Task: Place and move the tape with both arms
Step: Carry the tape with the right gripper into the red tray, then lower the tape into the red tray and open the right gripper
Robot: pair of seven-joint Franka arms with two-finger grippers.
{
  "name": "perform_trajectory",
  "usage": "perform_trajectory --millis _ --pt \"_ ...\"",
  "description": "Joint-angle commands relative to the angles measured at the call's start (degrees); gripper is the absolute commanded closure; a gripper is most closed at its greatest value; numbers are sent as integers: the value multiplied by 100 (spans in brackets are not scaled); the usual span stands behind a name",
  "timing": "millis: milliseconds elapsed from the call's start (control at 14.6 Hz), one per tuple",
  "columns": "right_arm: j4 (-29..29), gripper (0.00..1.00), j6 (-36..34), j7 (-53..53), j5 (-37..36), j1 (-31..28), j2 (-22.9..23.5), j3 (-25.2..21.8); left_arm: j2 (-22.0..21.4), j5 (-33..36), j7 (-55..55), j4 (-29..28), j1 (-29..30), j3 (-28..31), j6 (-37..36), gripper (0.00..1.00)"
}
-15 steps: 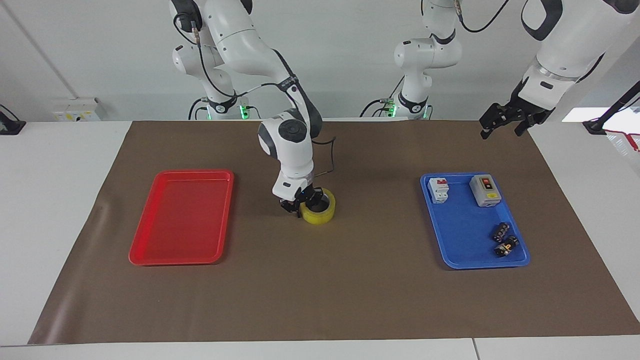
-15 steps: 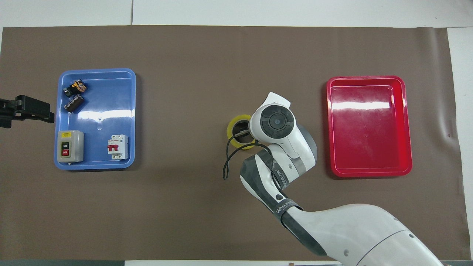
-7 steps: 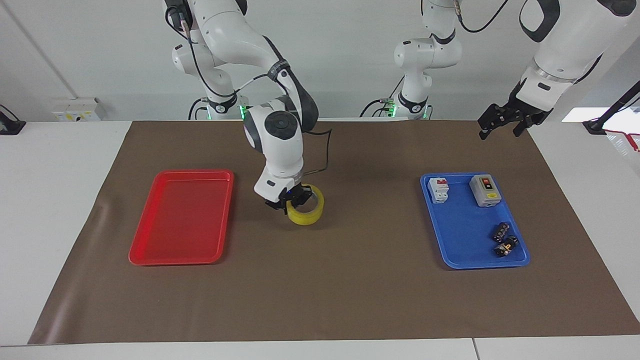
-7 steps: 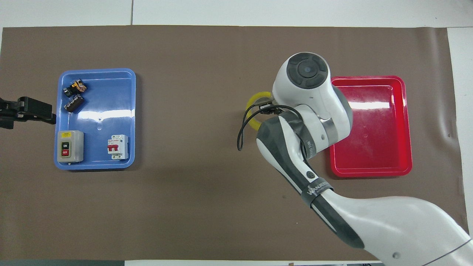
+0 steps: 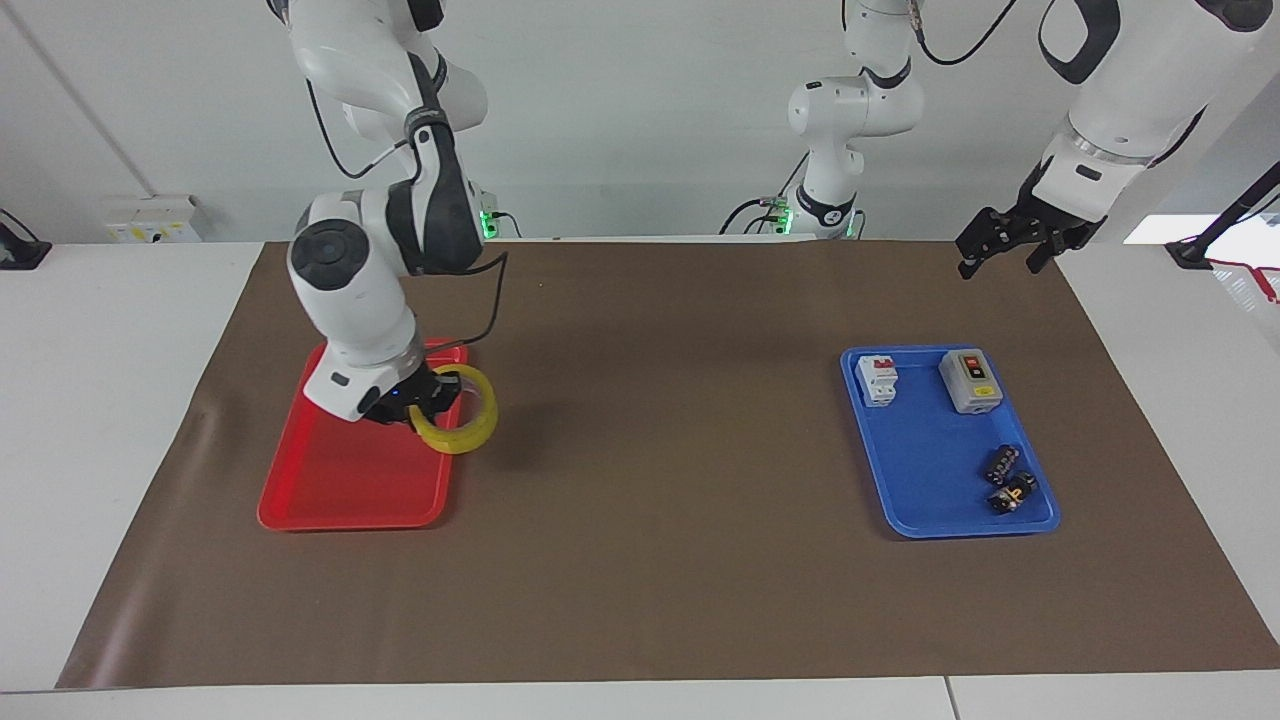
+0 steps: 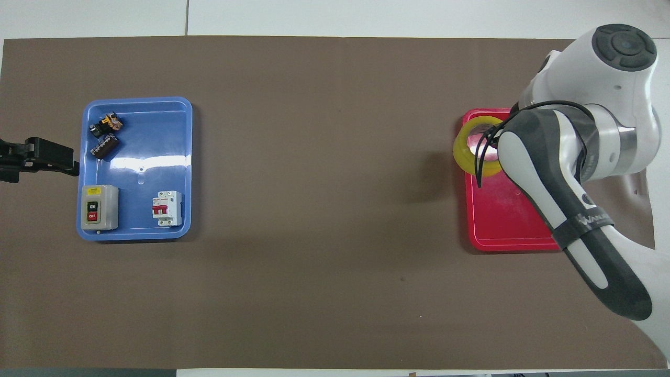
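My right gripper goes on moving the tape (image 5: 485, 416) inward and down until it touches the tray's bottom (image 5: 374, 450), because the tape hangs above the rim of the empty red tray.
The tape (image 5: 472, 432) (image 6: 462, 152), a translucent yellow ring, hangs tilted in the air over the rim of the red tray (image 5: 340, 492) (image 6: 502, 230), on the tray's side toward the table's middle. My right gripper (image 5: 430, 400) is shut on the ring's wall, with one finger inside the ring. In the overhead view the right arm's wrist hides this gripper and part of the tray. My left gripper (image 5: 1000, 246) (image 6: 37, 157) waits open and empty, raised over the mat's edge at the left arm's end, beside the blue tray (image 5: 930, 505) (image 6: 137, 222).
The blue tray holds a grey switch box (image 5: 970, 381), a white circuit breaker (image 5: 877, 380) and two small black parts (image 5: 1008, 480). A brown mat (image 5: 660, 560) covers the table. The two white arms (image 5: 830, 150) stand at the table's edge.
The right arm has lifted the tape off the mat's middle and carried it toward its own end, to the red tray's rim. The left arm has not moved.
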Motion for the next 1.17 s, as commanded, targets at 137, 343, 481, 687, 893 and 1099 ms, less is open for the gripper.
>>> perform_trajectory --millis 137,343,481,687,893,1099 --pt "-1335 100 1408 -1271 62 -668 -430 90 -136 86 415 -86 52 -39 135 0" --pt "-1855 100 1902 -1624 62 -958 -562 90 -137 86 546 -95 52 -40 170 0" --pt "-2189 100 2315 -1713 62 -1011 -632 90 -137 86 582 -103 34 -39 188 0" --pt "-2296 100 2413 -1721 62 -1055 -598 90 -154 86 547 -112 52 -40 144 0" --pt "-2305 100 2422 -1686 62 -1073 -571 90 -154 86 547 -121 61 -40 126 0" --pt "-2296 100 2457 -1652 62 -1090 -457 90 -154 86 547 -121 70 -40 126 0"
